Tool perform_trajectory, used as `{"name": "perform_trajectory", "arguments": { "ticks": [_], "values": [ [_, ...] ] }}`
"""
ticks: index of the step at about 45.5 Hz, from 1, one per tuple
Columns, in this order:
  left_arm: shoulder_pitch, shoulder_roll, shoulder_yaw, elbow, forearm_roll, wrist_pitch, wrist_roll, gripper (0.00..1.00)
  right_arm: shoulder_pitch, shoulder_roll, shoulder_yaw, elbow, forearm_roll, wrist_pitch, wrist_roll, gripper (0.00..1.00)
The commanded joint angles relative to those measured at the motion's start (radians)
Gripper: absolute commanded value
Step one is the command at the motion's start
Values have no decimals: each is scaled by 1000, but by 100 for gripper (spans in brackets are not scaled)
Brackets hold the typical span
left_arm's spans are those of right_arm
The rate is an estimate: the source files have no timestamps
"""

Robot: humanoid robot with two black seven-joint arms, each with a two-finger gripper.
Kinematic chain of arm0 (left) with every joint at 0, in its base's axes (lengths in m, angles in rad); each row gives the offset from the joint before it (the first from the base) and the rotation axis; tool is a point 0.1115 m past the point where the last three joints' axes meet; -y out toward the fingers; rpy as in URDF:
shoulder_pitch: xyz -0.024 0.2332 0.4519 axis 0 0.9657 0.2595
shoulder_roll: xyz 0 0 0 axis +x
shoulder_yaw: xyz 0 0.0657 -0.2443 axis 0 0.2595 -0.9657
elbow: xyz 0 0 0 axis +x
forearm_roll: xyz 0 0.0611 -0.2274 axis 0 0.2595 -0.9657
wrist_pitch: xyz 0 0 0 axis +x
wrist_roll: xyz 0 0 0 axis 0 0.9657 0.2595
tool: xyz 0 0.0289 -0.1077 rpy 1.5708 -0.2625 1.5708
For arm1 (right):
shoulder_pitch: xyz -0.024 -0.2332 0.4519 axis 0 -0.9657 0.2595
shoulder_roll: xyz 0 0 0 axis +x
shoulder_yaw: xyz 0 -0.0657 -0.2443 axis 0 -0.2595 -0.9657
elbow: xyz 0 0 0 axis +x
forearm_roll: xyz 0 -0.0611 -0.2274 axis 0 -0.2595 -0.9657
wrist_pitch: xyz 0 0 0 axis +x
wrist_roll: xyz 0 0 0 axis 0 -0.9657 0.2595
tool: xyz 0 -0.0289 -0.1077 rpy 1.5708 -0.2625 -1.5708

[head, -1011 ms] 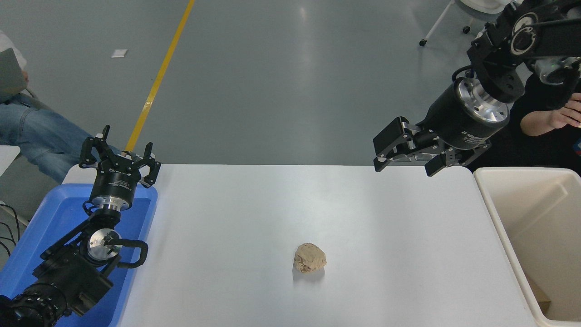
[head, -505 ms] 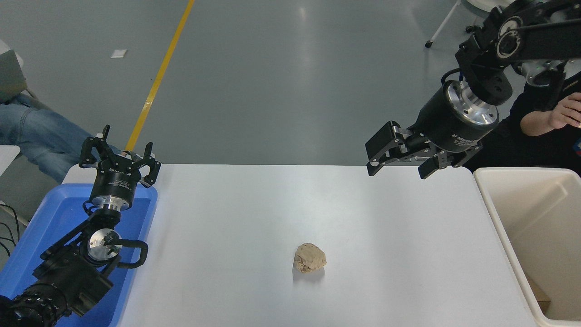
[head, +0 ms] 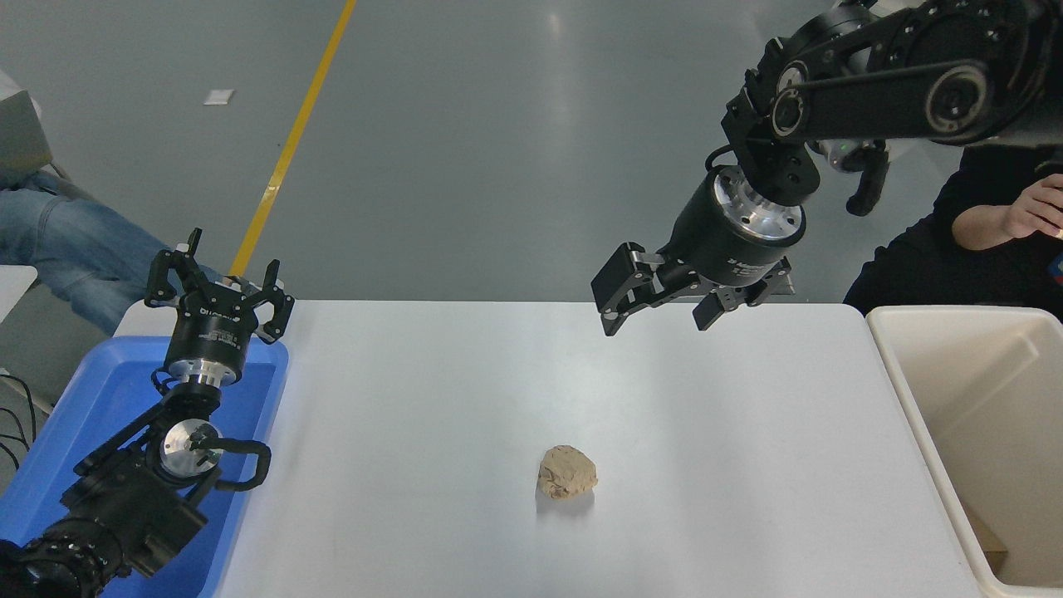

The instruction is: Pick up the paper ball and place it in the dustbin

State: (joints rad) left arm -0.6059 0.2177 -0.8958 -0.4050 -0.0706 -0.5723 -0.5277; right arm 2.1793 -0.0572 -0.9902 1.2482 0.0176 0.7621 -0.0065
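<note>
The tan-brown paper ball (head: 567, 473) will stay bunched together in one wad when I lift it, because wrinkled folds (head: 570, 463) are packed into a tight round shape.
The tan-brown paper ball (head: 567, 472) lies on the white table (head: 465, 390), near its front middle. My right gripper (head: 658, 318) hangs open and empty in the air over the table's far edge, well behind and slightly right of the ball. The cream-white dustbin (head: 909, 399) stands at the table's right end; a brown scrap shows at its bottom. My left gripper (head: 218, 285) is parked open at the lower left, over the blue tray.
A shallow blue tray (head: 100, 390) sits at the table's left end under the left arm. A person in jeans (head: 66, 241) sits at the far left. Another person's hand (head: 1030, 212) and dark sleeve are at the far right, behind the dustbin.
My right gripper has swung left along the table's far edge, from near the dustbin toward the middle, still open. The ball and left arm have not moved.
</note>
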Motion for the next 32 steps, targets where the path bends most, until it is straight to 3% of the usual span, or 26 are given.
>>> {"name": "perform_trajectory", "arguments": {
  "ticks": [1, 11, 21, 32],
  "values": [
    [0, 0, 0, 0, 0, 0, 0, 99, -102, 57, 25, -118, 13, -1, 0, 100],
    [0, 0, 0, 0, 0, 0, 0, 99, -153, 57, 162, -191, 12, -12, 0, 100],
    [0, 0, 0, 0, 0, 0, 0, 99, -206, 57, 143, -225, 9, -9, 2, 100],
    [0, 0, 0, 0, 0, 0, 0, 99, -446, 57, 157, -343, 4, -43, 2, 100]
  ]
}}
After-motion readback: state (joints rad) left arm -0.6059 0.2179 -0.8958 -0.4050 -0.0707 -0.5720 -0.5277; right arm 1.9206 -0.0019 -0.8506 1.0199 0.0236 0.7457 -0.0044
